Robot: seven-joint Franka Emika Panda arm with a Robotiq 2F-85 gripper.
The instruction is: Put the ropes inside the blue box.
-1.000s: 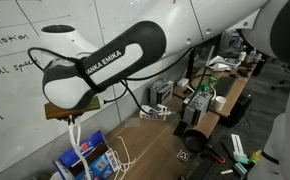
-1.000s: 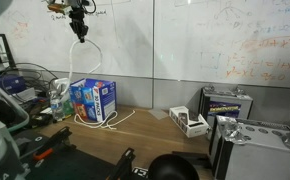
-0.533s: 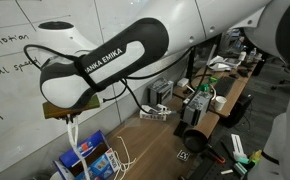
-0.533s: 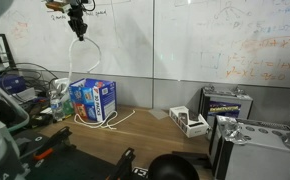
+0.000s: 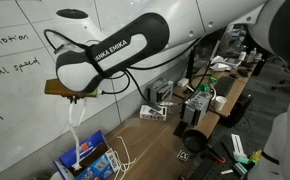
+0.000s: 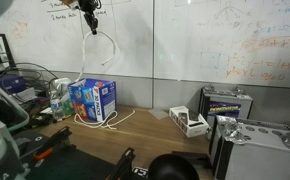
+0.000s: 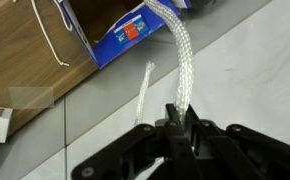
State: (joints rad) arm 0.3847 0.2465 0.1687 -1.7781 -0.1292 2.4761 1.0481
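Note:
I should move my gripper back over the box's opening [image 7: 98, 13] and lower the rope before I let go of it, because the white rope's loose end [image 7: 149, 68] hangs past the blue box's edge.
My gripper [image 7: 179, 125] is shut on a white rope [image 7: 181, 55] and holds it high above the desk, in front of the whiteboard. The rope hangs from the gripper [image 5: 76, 98] down to the blue box [image 5: 88, 158]. It shows in both exterior views, and in one it hangs as a loop [image 6: 105, 47] from the gripper [image 6: 90, 21] above the blue box [image 6: 93, 99]. More thin white cord [image 6: 118, 119] lies on the desk beside the box. In the wrist view the box [image 7: 125, 35] lies below, with thin cord [image 7: 47, 35] on the wood.
A whiteboard wall [image 6: 205, 40] stands right behind the box. Electronics and cables [image 5: 190, 100] crowd the desk. A small grey-white device [image 6: 190, 122] and a metal case [image 6: 247, 140] sit beside them. Bottles and clutter [image 6: 55, 100] stand next to the box.
My gripper has risen and shifted sideways, lifting the rope higher above the blue box. The rope's loop swings out from the gripper.

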